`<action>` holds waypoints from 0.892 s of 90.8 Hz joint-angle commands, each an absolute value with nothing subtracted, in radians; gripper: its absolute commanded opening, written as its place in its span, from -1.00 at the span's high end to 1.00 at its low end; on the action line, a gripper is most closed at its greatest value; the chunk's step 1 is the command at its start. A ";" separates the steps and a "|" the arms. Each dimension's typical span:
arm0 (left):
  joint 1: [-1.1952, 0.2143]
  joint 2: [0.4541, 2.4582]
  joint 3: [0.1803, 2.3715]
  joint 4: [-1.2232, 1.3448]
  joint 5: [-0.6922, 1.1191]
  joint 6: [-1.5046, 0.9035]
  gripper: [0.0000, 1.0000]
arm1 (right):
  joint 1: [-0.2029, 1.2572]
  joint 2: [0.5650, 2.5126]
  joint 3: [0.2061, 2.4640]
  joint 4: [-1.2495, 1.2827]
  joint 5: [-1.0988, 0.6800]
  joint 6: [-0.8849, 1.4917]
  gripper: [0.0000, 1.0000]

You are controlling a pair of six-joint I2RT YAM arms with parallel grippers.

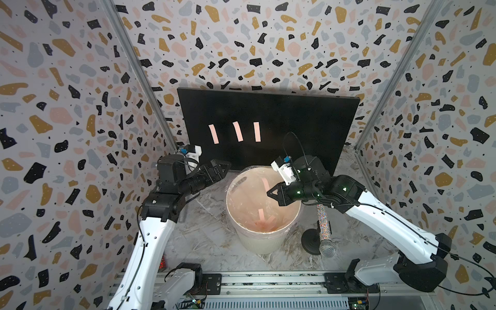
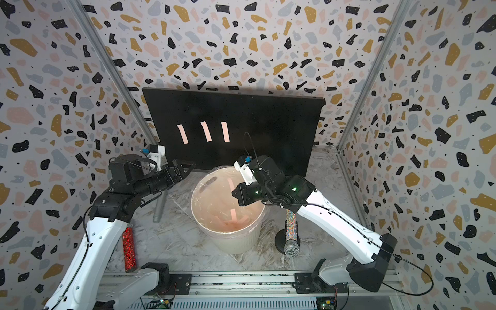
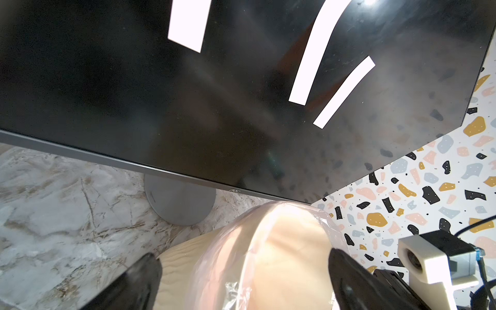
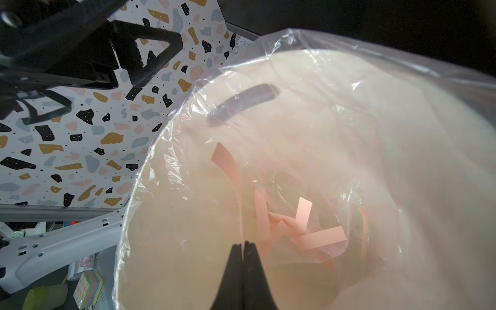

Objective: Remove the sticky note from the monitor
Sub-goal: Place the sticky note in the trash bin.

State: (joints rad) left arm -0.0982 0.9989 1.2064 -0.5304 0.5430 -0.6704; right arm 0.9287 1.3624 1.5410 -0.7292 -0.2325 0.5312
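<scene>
The held sticky note (image 1: pixel 266 184) hangs clear within the bin's rim, so my right gripper should keep going down until its fingers are inside the bin (image 1: pixel 265 205), then let go.
The monitor (image 1: pixel 295 118) (image 2: pixel 268 112) (image 3: pixel 107 80) leans upright at the back, dark, with three pink sticky note strips on its left half (image 1: pixel 214 133) (image 1: pixel 237 131) (image 1: pixel 256 131). My right gripper (image 1: pixel 269 193) (image 4: pixel 243 244) is shut on another pink sticky note (image 1: pixel 265 183) (image 4: pixel 226 166) and holds it over the open mouth of the white bin (image 1: pixel 257 244). The strip runs edge-on out of the fingertips. My left gripper (image 1: pixel 225 167) (image 3: pixel 244 260) is open and empty, just below the monitor's lower left edge, beside the bin's rim.
The bin has a clear plastic liner and several pink strips at its bottom (image 4: pixel 308 230). A glittery microphone (image 1: pixel 326 248) on a round black stand stands right of the bin. A red glitter stick (image 2: pixel 128 249) and a grey rod (image 2: pixel 159 206) lie on the left. Patterned walls enclose the cell.
</scene>
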 commanded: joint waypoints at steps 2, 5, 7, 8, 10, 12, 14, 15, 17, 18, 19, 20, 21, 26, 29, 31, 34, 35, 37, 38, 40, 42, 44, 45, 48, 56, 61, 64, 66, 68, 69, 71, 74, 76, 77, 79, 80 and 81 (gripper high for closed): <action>-0.101 0.987 1.195 -0.483 0.564 -0.674 -0.99 | 0.957 1.369 1.550 -0.772 -0.163 0.499 1.00; -0.101 0.984 1.194 -0.483 0.565 -0.675 -0.99 | 0.965 1.375 1.552 -0.777 -0.153 0.495 1.00; -0.101 0.984 1.194 -0.483 0.563 -0.674 -0.99 | 0.971 1.378 1.554 -0.781 -0.145 0.493 1.00; -0.101 0.983 1.194 -0.484 0.563 -0.673 -0.99 | 0.973 1.380 1.555 -0.783 -0.142 0.492 1.00; -0.101 0.982 1.194 -0.485 0.563 -0.671 -0.99 | 0.979 1.384 1.557 -0.787 -0.133 0.489 1.00; -0.101 0.982 1.195 -0.485 0.563 -0.671 -0.99 | 0.984 1.387 1.560 -0.792 -0.125 0.486 1.00; -0.101 0.983 1.195 -0.486 0.563 -0.670 -0.99 | 0.989 1.391 1.563 -0.797 -0.120 0.483 1.00; -0.101 0.982 1.195 -0.486 0.563 -0.669 -0.99 | 0.991 1.392 1.565 -0.800 -0.115 0.481 1.00; -0.101 0.982 1.195 -0.487 0.563 -0.669 -0.99 | 0.996 1.397 1.568 -0.804 -0.109 0.480 1.00; -0.101 0.982 1.195 -0.488 0.563 -0.669 -0.99 | 0.998 1.399 1.568 -0.807 -0.106 0.478 1.00; -0.101 0.982 1.195 -0.488 0.564 -0.669 -0.99 | 1.001 1.400 1.570 -0.809 -0.103 0.476 1.00; -0.101 0.982 1.194 -0.488 0.563 -0.669 -0.99 | 1.003 1.402 1.571 -0.812 -0.101 0.475 1.00; -0.101 0.982 1.194 -0.488 0.562 -0.669 -0.99 | 1.005 1.404 1.573 -0.815 -0.099 0.474 1.00; -0.101 0.982 1.193 -0.488 0.563 -0.669 -0.99 | 1.013 1.412 1.580 -0.825 -0.089 0.466 0.96; -0.101 0.983 1.193 -0.486 0.563 -0.669 -0.99 | 1.017 1.415 1.582 -0.829 -0.082 0.464 0.95; -0.101 0.982 1.192 -0.486 0.563 -0.669 -0.99 | 1.019 1.416 1.582 -0.829 -0.078 0.465 0.94; -0.101 0.982 1.191 -0.486 0.562 -0.669 -0.99 | 1.023 1.418 1.582 -0.830 -0.070 0.464 0.90; -0.101 0.983 1.191 -0.485 0.562 -0.669 -0.99 | 1.024 1.418 1.582 -0.830 -0.068 0.463 0.89; -0.101 0.982 1.189 -0.486 0.562 -0.669 -0.99 | 1.026 1.418 1.582 -0.829 -0.064 0.462 0.86; -0.101 0.982 1.189 -0.485 0.563 -0.668 -0.99 | 1.027 1.418 1.581 -0.829 -0.062 0.461 0.86; -0.101 0.981 1.188 -0.486 0.563 -0.669 -0.99 | 1.028 1.419 1.580 -0.831 -0.059 0.460 0.84; -0.101 0.981 1.188 -0.485 0.563 -0.669 -0.99 | 1.029 1.419 1.581 -0.831 -0.055 0.459 0.81; -0.101 0.981 1.187 -0.486 0.562 -0.668 -0.99 | 1.030 1.420 1.581 -0.832 -0.053 0.459 0.79; -0.101 0.980 1.187 -0.486 0.562 -0.667 -0.99 | 1.030 1.421 1.582 -0.833 -0.053 0.459 0.78; -0.101 0.980 1.187 -0.486 0.562 -0.666 -0.99 | 1.032 1.423 1.583 -0.836 -0.050 0.458 0.74; -0.101 0.980 1.186 -0.486 0.562 -0.666 -0.99 | 1.036 1.432 1.594 -0.849 -0.040 0.454 0.55; -0.100 0.979 1.184 -0.486 0.562 -0.665 -0.99 | 1.040 1.435 1.602 -0.859 -0.029 0.450 0.47; -0.101 0.980 1.183 -0.486 0.561 -0.665 -0.99 | 1.043 1.435 1.606 -0.864 -0.021 0.448 0.44; -0.100 0.979 1.183 -0.486 0.562 -0.665 -0.99 | 1.044 1.434 1.607 -0.865 -0.014 0.447 0.41; -0.101 0.980 1.183 -0.486 0.562 -0.665 -0.99 | 1.045 1.432 1.609 -0.864 -0.009 0.447 0.39; -0.101 0.979 1.182 -0.486 0.561 -0.665 -0.99 | 1.046 1.432 1.609 -0.865 -0.006 0.446 0.38; -0.100 0.978 1.181 -0.486 0.560 -0.663 -0.99 | 1.046 1.430 1.610 -0.864 -0.002 0.444 0.36; -0.100 0.977 1.180 -0.486 0.560 -0.663 -0.99 | 1.047 1.428 1.611 -0.865 0.001 0.442 0.34; -0.100 0.977 1.180 -0.486 0.560 -0.663 -0.99 | 1.047 1.428 1.614 -0.864 0.002 0.440 0.33; -0.100 0.978 1.180 -0.485 0.561 -0.663 -0.99 | 1.047 1.428 1.615 -0.864 0.003 0.439 0.33; -0.100 0.977 1.180 -0.486 0.560 -0.663 -0.99 | 1.047 1.428 1.616 -0.864 0.003 0.438 0.32; -0.100 0.979 1.180 -0.486 0.560 -0.663 -0.99 | 1.047 1.428 1.617 -0.864 0.004 0.438 0.32; -0.100 0.979 1.180 -0.485 0.560 -0.663 -0.99 | 1.048 1.427 1.617 -0.864 0.004 0.437 0.32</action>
